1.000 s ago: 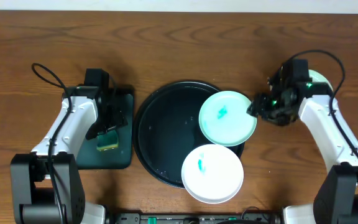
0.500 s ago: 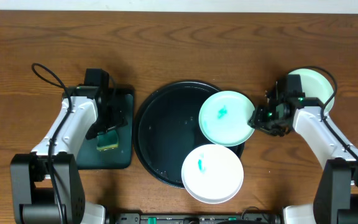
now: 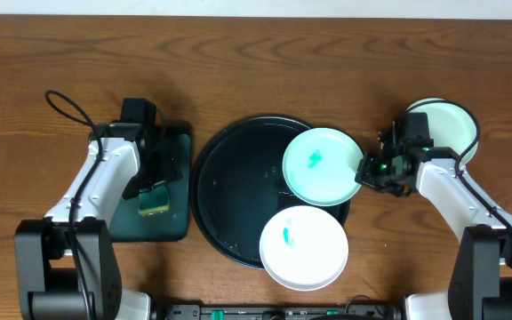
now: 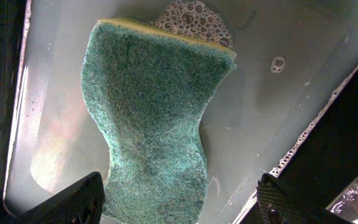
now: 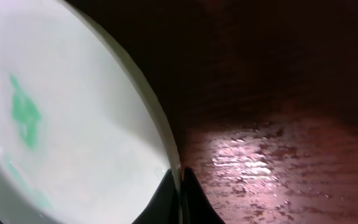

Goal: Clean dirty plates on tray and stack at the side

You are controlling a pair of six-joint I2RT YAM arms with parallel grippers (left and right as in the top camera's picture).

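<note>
My right gripper should hold the mint plate with a teal smear [image 3: 316,159] in the middle of the tray while my left gripper brings the sponge [image 3: 155,202], because the plate sticks out past the black tray's rim.
The black round tray [image 3: 229,191] lies mid-table. A mint plate [image 3: 321,167] with a teal smear rests on its right part. My right gripper [image 3: 363,169] is shut on that plate's right rim. In the right wrist view the plate [image 5: 73,124] fills the left, and the right gripper [image 5: 180,180] pinches its thin edge. A white plate [image 3: 303,248] with a teal smear overlaps the tray's front rim. Another pale plate [image 3: 452,124] sits on the wood at the right, partly behind my arm. My left gripper [image 4: 179,205] hangs open over a green sponge [image 4: 154,112].
A dark-green rectangular tray [image 3: 172,227] on the left holds the sponge [image 3: 156,201] in soapy water [image 4: 278,93]. Bare wood-grain tabletop [image 3: 398,258] surrounds both trays. A black cable [image 3: 65,102] loops behind the left arm.
My right gripper has lowered at the mint plate's rim and shut on it. The mint plate has shifted slightly left. The left arm has not moved.
</note>
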